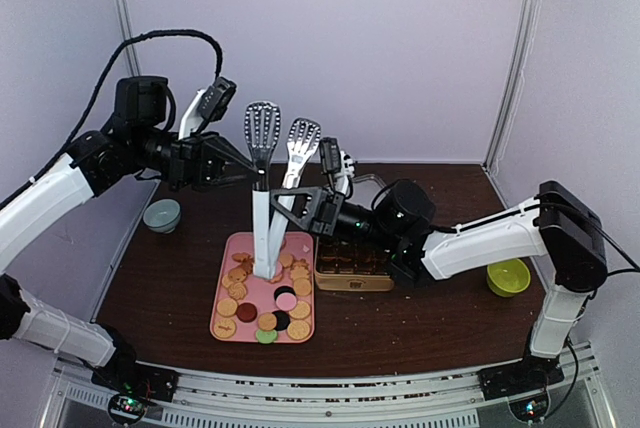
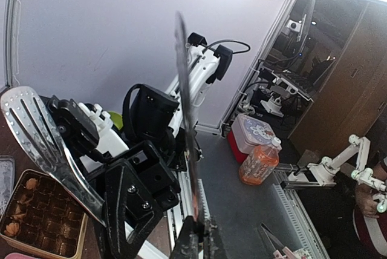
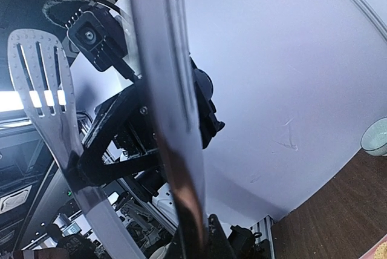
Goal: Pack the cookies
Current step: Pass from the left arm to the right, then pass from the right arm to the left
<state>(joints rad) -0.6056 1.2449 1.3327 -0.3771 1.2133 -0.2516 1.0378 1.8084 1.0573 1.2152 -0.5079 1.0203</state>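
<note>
Both slotted ends (image 1: 262, 128) of the tongs are pointing up, away from the cookies. My right gripper should tilt the tongs over by itself once my left gripper lets go, high above the pink tray (image 1: 262, 300).
The cookies (image 1: 262, 293), round and mostly tan with some pink, black, dark red and green ones, lie on a pink tray (image 1: 222, 326). Each gripper is shut on one side of a pair of metal tongs, held upright with the slotted ends up. My left gripper (image 1: 256, 176) grips the side of the tongs that reaches higher. My right gripper (image 1: 287, 199) grips the other side of the tongs. The two white lengths of the tongs converge low over the tray, where they are joined. In the left wrist view my gripper (image 2: 199, 235) holds its side of the tongs edge-on. In the right wrist view my gripper (image 3: 202, 235) does the same.
A gold tin (image 1: 352, 276) with a brown plastic tray of compartments stands right of the pink tray; it also shows in the left wrist view (image 2: 42, 216), with a few cookies inside. A grey-green bowl (image 1: 162, 215) sits at the left and a yellow-green bowl (image 1: 507, 276) at the right.
</note>
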